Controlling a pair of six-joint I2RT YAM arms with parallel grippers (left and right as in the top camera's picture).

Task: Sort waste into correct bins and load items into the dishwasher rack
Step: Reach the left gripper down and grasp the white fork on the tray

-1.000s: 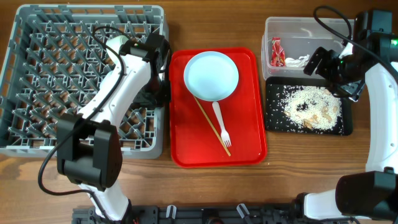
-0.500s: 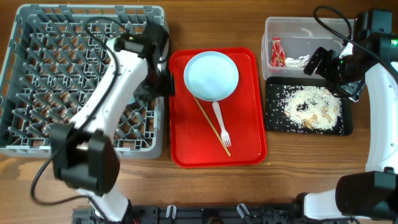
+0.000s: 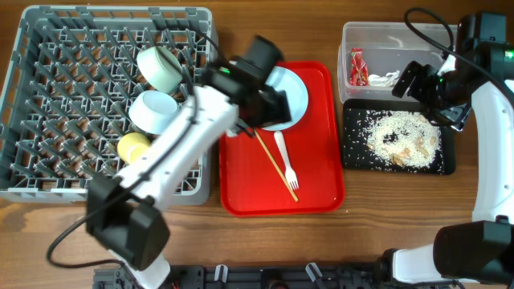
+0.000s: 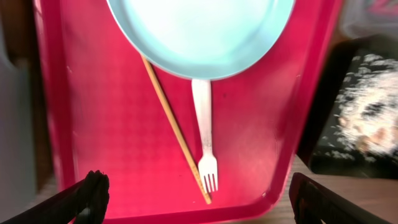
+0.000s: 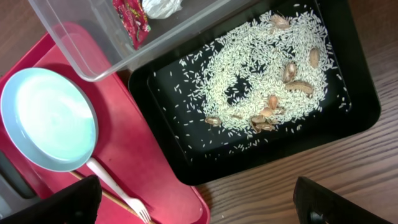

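My left gripper continues lowering beside the saucer until its open fingers straddle the fork's handle [image 3: 283, 151] and close, because they stand across the white fork's narrow handle [image 3: 280, 143].
My left gripper [image 3: 269, 104] hangs open and empty over the red tray, above the pale blue-green saucer [image 4: 199, 34]. Below the saucer lie the white fork [image 4: 205, 140] and the wooden chopstick [image 4: 177, 134]. In the grey dishwasher rack [image 3: 48, 96] stand a pale bowl [image 3: 161, 68] on its side, a white round dish [image 3: 152, 111] and the yellow cup [image 3: 134, 147]. My right gripper [image 5: 199, 208] is open above the black tray [image 5: 348, 68], which holds rice leftovers [image 5: 255, 68]. The clear tub [image 3: 401, 36] holds the red-and-white wrapper [image 3: 357, 68] and a white tissue [image 3: 385, 79].
The red serving tray [image 3: 313, 185] lies between the rack and the two bins. Bare wooden table [image 3: 377, 217] runs along the front. My left arm stretches diagonally across the rack's right edge. Cables loop above the right arm.
My left gripper has stayed open, and the left arm has swung right from the rack to above the red tray, uncovering the dishes in the rack. The right arm has not moved.
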